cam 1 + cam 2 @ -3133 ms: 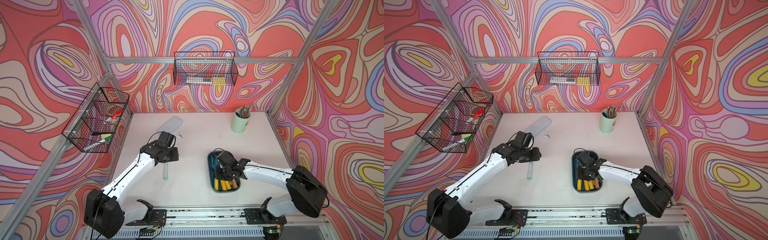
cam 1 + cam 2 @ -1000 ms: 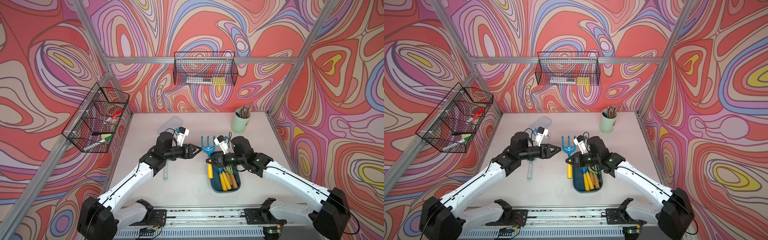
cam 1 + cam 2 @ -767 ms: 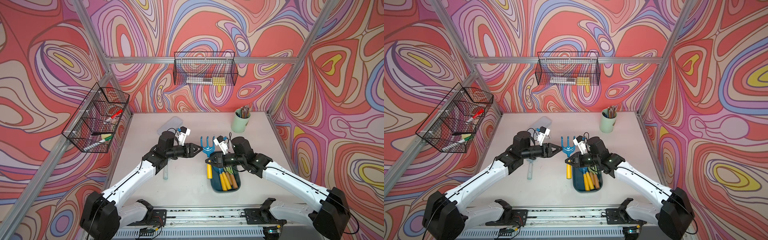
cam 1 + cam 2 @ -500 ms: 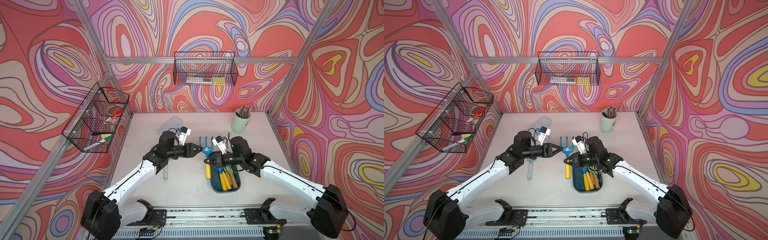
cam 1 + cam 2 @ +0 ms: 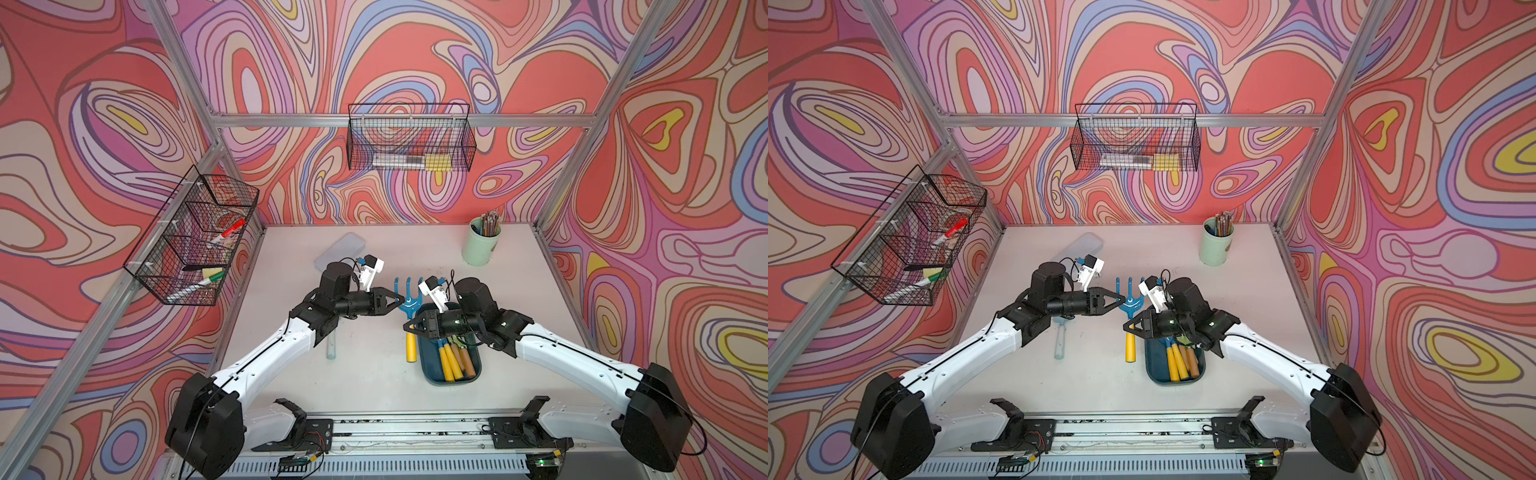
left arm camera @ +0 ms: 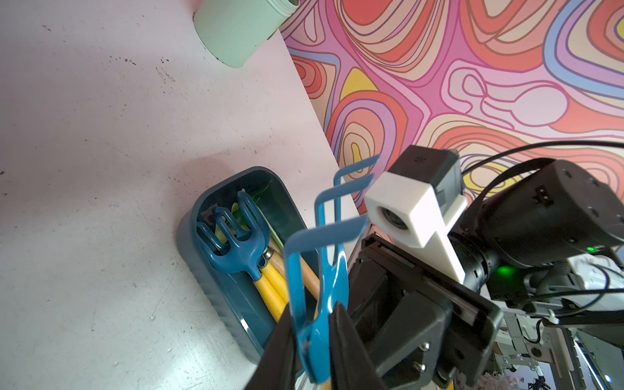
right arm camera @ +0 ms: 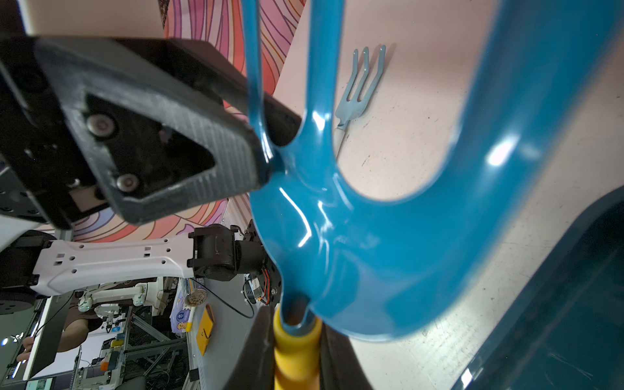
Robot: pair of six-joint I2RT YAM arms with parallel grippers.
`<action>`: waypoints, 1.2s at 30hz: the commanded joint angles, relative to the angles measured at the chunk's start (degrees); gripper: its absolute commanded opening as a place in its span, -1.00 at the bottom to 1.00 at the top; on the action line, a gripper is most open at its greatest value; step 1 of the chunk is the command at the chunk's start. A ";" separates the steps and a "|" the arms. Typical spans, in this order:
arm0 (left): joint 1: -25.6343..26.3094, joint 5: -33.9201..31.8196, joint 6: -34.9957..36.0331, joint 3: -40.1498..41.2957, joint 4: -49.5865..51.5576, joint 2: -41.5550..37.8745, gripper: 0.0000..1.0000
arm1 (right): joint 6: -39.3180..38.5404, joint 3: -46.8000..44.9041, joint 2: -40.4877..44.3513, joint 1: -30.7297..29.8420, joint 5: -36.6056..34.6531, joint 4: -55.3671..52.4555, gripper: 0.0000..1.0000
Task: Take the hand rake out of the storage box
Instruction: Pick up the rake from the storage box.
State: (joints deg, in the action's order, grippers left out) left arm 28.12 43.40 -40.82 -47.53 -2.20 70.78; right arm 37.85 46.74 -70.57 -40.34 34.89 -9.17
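Both of the robot's grippers are clamped on the hand rake (image 5: pixel 411 307), so next the right gripper lets go before the left gripper puts it down beside the pale blue fork tool.
The hand rake (image 5: pixel 409 302) has a blue pronged head and a yellow handle (image 5: pixel 1131 347). It hangs above the table just left of the dark teal storage box (image 5: pixel 432 376). My right gripper (image 5: pixel 409 326) is shut on the top of the yellow handle (image 7: pixel 297 351). From the left, my left gripper (image 5: pixel 401 298) is shut on the blue head; both fingers press its neck in the left wrist view (image 6: pixel 315 314). Several other yellow- and wood-handled tools (image 6: pixel 233 246) lie inside the box (image 6: pixel 216 297).
A pale blue fork tool (image 5: pixel 331 347) lies on the table under my left arm. The pale flat case (image 5: pixel 340 251) sits behind it. A mint cup of pencils (image 5: pixel 480 247) stands at the back right. Wire baskets hang on the left wall (image 5: pixel 195 241) and back wall (image 5: pixel 409 143).
My right gripper has lifted the rake out of the box. My left gripper reached across to the blue head and, over the last second, closed its jaws on it.
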 commanded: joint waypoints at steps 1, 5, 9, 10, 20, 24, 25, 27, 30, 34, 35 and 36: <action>-0.07 2.21 0.43 0.70 -2.38 0.14 -0.67 | -0.22 -0.29 -0.63 -0.53 -0.84 1.00 -1.00; -0.07 2.05 2.50 0.18 0.13 0.32 -0.80 | -0.28 -0.15 -0.98 -0.46 -0.95 0.91 -1.00; -0.07 1.55 2.76 0.02 1.37 -0.09 -1.00 | -0.49 -1.01 -0.80 -0.47 -2.31 0.82 -0.91; -0.11 0.69 2.61 0.13 1.55 -0.37 -1.00 | -0.51 -1.25 -0.80 -0.50 -2.86 0.74 -0.78; -2.30 -3.16 1.22 1.39 3.54 -2.15 -1.00 | -2.24 -1.97 2.04 -0.48 -8.02 -3.40 0.00; -5.07 -2.27 0.18 2.65 3.20 -3.52 -1.00 | -2.60 -2.31 3.50 -0.48 -9.55 -4.63 0.05; -5.62 -1.96 0.04 2.78 3.11 -3.68 -1.00 | -2.76 -2.43 3.66 -0.47 -9.82 -4.55 0.06; -6.70 -1.19 0.20 2.70 3.61 -3.94 -1.00 | -3.16 -2.41 3.15 -0.45 -9.93 -4.02 0.08; -8.45 -2.00 0.91 3.40 4.37 -4.64 -1.00 | -4.16 -0.49 0.72 -0.49 -9.85 -5.34 0.09; -12.61 -2.58 1.60 3.98 6.33 -4.99 -1.00 | -4.70 -0.06 0.09 -0.45 -10.46 -5.48 0.09; -13.35 -3.50 2.55 3.95 7.78 -5.12 -1.00 | -4.76 -0.16 0.54 -0.44 -10.98 -5.61 0.10; -13.68 -4.70 3.94 3.99 9.43 -5.20 -1.00 | -5.03 -0.18 1.01 -0.45 -11.52 -6.05 0.10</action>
State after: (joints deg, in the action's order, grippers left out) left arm 15.84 40.29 -39.94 -44.16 3.09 66.85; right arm 34.35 45.45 -70.28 -40.86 25.23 -14.46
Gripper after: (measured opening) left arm 0.081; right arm 0.547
